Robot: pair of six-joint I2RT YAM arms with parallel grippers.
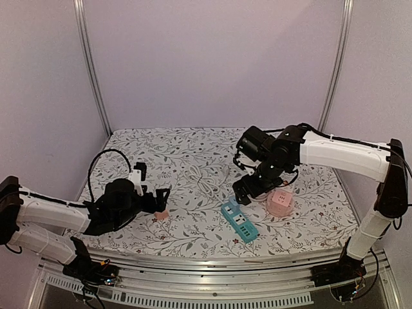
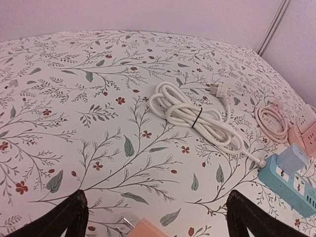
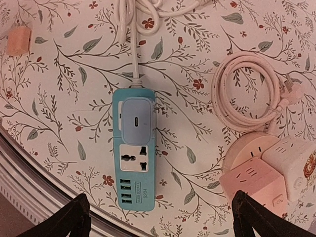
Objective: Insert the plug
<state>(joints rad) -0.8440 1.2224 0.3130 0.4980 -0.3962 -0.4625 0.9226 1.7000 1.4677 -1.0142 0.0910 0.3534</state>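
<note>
Next, my left gripper turns to match the pink plug's pins point(image 2: 125, 224), which slant away from the gripper's line, before it closes on the pink plug's body point(image 2: 147, 229).
A teal power strip point(image 1: 239, 221) lies on the floral cloth; in the right wrist view point(image 3: 134, 153) a pale blue adapter point(image 3: 135, 118) sits plugged in its upper socket, and the socket below it is free. A small pink plug point(image 1: 160, 214) lies on the cloth; its prongs show at the bottom of the left wrist view point(image 2: 146, 229). My left gripper point(image 1: 156, 201) is open, its jaws spread wide either side of the pink plug. My right gripper point(image 1: 246, 191) is open and empty above the strip.
A coiled white cable point(image 1: 206, 180) runs from the strip. A pink cube socket point(image 1: 280, 203) with a coiled pink cable point(image 3: 247, 94) lies right of the strip. The table's front rail point(image 1: 212, 261) is close below.
</note>
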